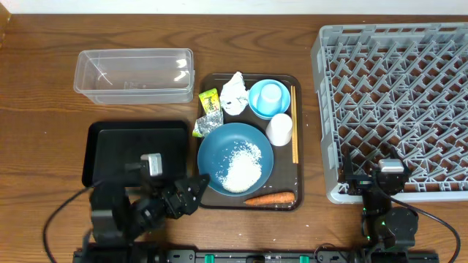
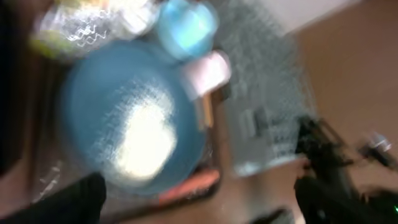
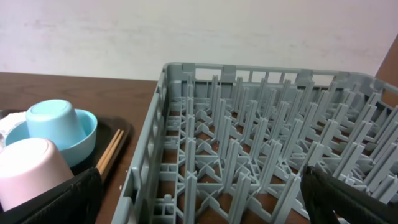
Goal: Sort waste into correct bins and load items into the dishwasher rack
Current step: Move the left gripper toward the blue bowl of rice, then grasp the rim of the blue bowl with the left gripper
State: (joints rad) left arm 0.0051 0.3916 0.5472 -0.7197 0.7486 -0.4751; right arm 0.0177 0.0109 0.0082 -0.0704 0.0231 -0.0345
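Note:
Next, I cross over and take the plate's rim at the gap (image 1: 269,173) beside the carrot, because the plate's rim (image 1: 199,163) beside my left gripper is crowded up to the serving tray's edge.
The dark blue plate (image 1: 219,150) carries the white rice heap (image 1: 241,166) on the brown serving tray (image 1: 296,186). The carrot (image 1: 269,197) lies at the tray's front edge. The napkin (image 1: 234,93), the yellow-green wrapper (image 1: 210,98) and the silver wrapper (image 1: 208,123) lie at the tray's back left. The light blue bowl (image 1: 257,106), white cup (image 1: 278,129) and chopsticks (image 1: 295,135) are at its right. My left gripper (image 1: 194,188) is open and empty by the plate's front left; its view is blurred (image 2: 199,196). My right gripper (image 1: 386,179) is open and empty over the grey rack's (image 1: 398,88) front edge (image 3: 199,193).
The clear tub (image 1: 135,73) stands at the back left. The black tray (image 1: 110,146) lies in front of it, partly under my left arm. A light blue cup-like thing sits upturned inside the bowl (image 3: 53,121).

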